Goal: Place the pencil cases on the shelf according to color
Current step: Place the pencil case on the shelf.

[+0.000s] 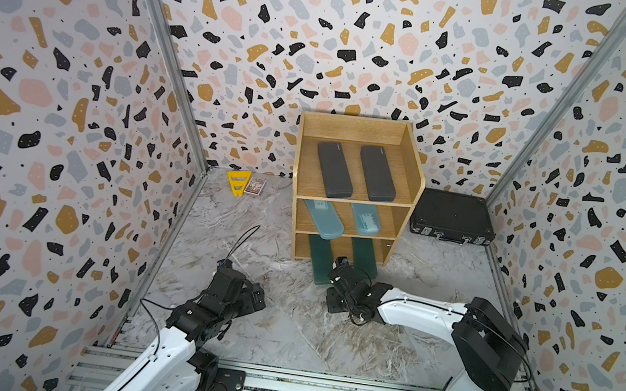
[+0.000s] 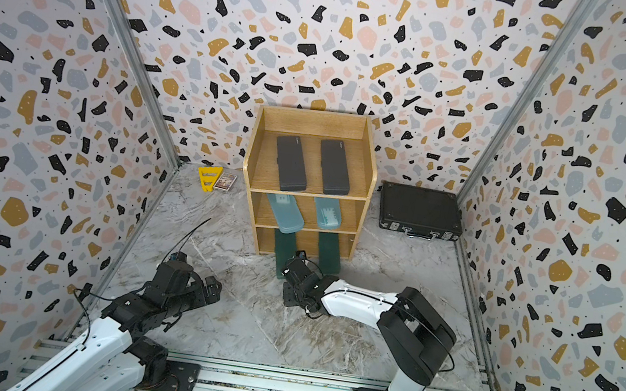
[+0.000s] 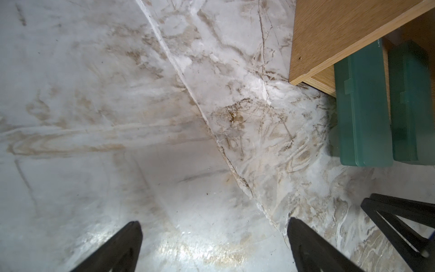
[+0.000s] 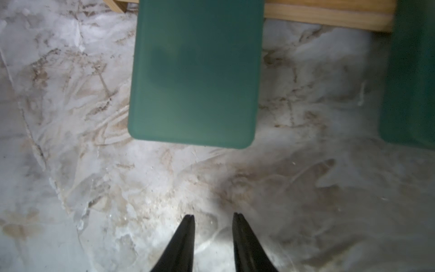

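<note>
The dark green case (image 1: 319, 259) nearer my left gripper pokes out of the bottom level more than the other one does, so next my right gripper pushes the front end (image 1: 321, 280) in.
The wooden shelf (image 1: 412, 169) (image 2: 365, 170) stands at the back. In both top views two dark grey pencil cases (image 1: 334, 169) (image 1: 377, 172) lie on its top tier and two light blue ones (image 1: 324, 219) (image 1: 365, 219) on the middle tier. Two dark green cases (image 1: 320, 256) (image 1: 365, 255) rest in the bottom tier and stick out over the floor. My right gripper (image 4: 213, 215) hovers over bare floor just short of a green case (image 4: 195, 75), its jaws a narrow gap apart with nothing between them. My left gripper (image 3: 214, 221) is wide open over the floor, left of the shelf.
A black briefcase (image 1: 453, 217) lies right of the shelf against the wall. A yellow triangular piece (image 1: 237, 183) and a small card box (image 1: 255, 186) sit at the back left. Patterned walls close in three sides. A metal rail (image 1: 316, 390) runs along the front.
</note>
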